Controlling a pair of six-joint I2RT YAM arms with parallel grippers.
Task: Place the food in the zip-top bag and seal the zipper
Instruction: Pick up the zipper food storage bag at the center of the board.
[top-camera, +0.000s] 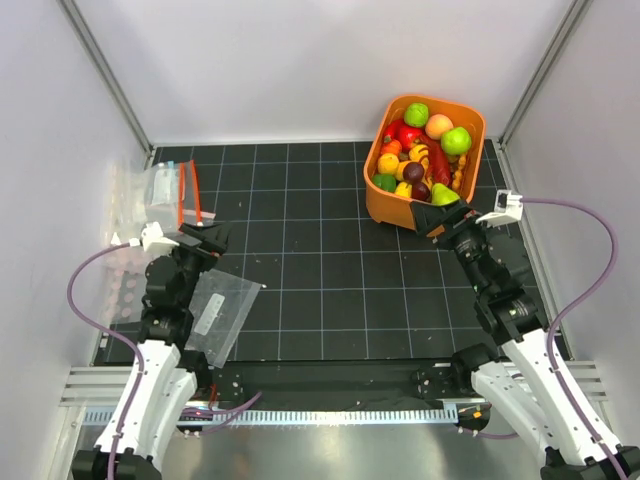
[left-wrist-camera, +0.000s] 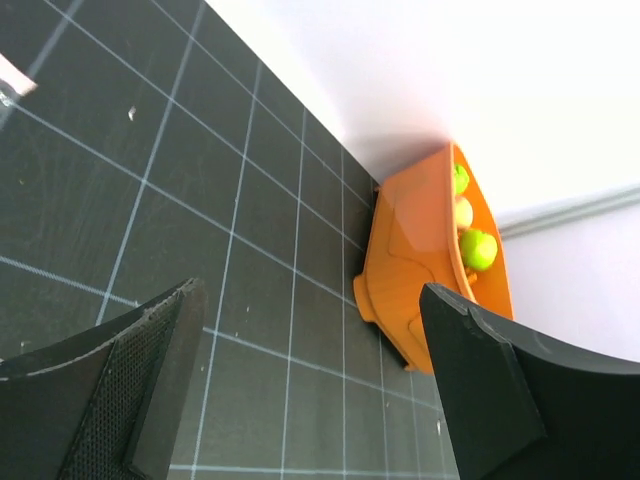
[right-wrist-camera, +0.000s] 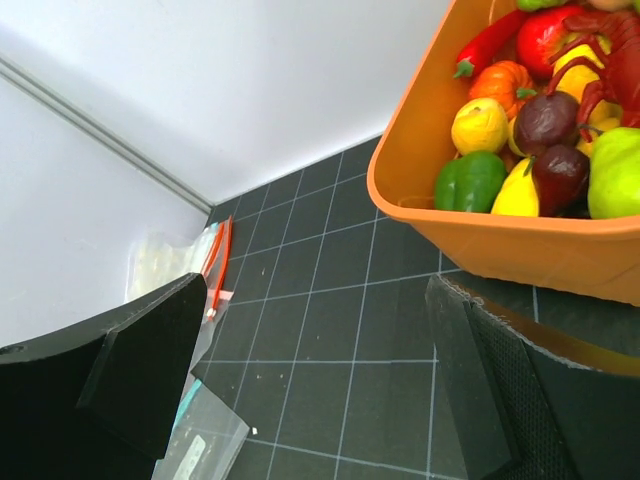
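My open left gripper keeps heading for the zip-top bag (top-camera: 164, 188) until my fingers close on the orange-red zipper (top-camera: 182, 195), which lies uncovered ahead of it.
The food (top-camera: 425, 150), glossy toy fruits and vegetables, is piled in an orange bin (top-camera: 382, 205) at the back right. The same food (right-wrist-camera: 520, 150) shows at the upper right of the right wrist view, and a green piece (left-wrist-camera: 478, 248) shows in the left wrist view. The zip-top bag (top-camera: 163, 190) rests against the wall at the back left, its orange-red zipper (top-camera: 191, 196) towards the middle. In the right wrist view the bag (right-wrist-camera: 170, 265) and zipper (right-wrist-camera: 214, 268) sit far left. My left gripper (top-camera: 205, 240) hovers open just in front of the bag, empty. My right gripper (top-camera: 438, 216) is open and empty at the bin's near edge.
A second clear bag (top-camera: 220, 315) with a teal edge and white label lies beside the left arm, also seen as the teal-edged bag (right-wrist-camera: 200, 445). White walls and metal posts close in the black gridded mat (top-camera: 320, 260). The bin (left-wrist-camera: 410, 260) stands against the back wall.
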